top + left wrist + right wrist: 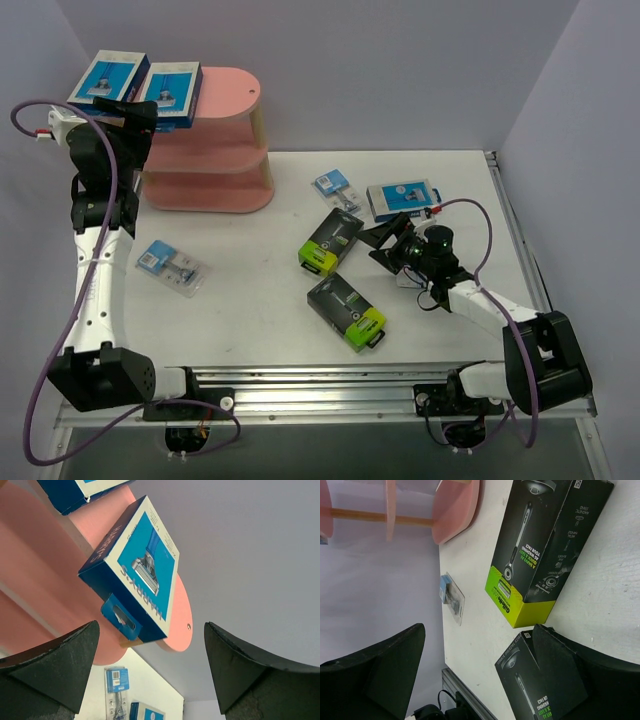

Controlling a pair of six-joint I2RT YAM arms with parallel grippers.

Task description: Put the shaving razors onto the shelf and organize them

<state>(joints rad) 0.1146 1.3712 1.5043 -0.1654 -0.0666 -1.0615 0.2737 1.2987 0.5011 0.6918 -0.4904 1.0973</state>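
My left gripper should back away, put its right finger against the right side of the nearer box (172,90) and bring the two boxes together, because a gap (102,522) separates the nearer box from the other box.
The pink shelf (225,140) stands at the far left. Two blue-and-white boxes (108,78) (168,90) lie on its top board. My left gripper (140,114) is open and empty just in front of them; the left wrist view shows the nearer box (135,572) overhanging the board (181,615), above my open gripper (150,670). A third blue box (400,198), two black lime-ended boxes (330,241) (346,311) and two blister packs (170,266) (336,188) lie on the table. My right gripper (378,236) is open and empty, low beside the black boxes (540,550) (530,685).
The shelf's two lower boards (215,165) show nothing on them. White walls close the table at the back and sides. A metal rail (330,385) runs along the near edge. A cable (480,230) loops over the right arm.
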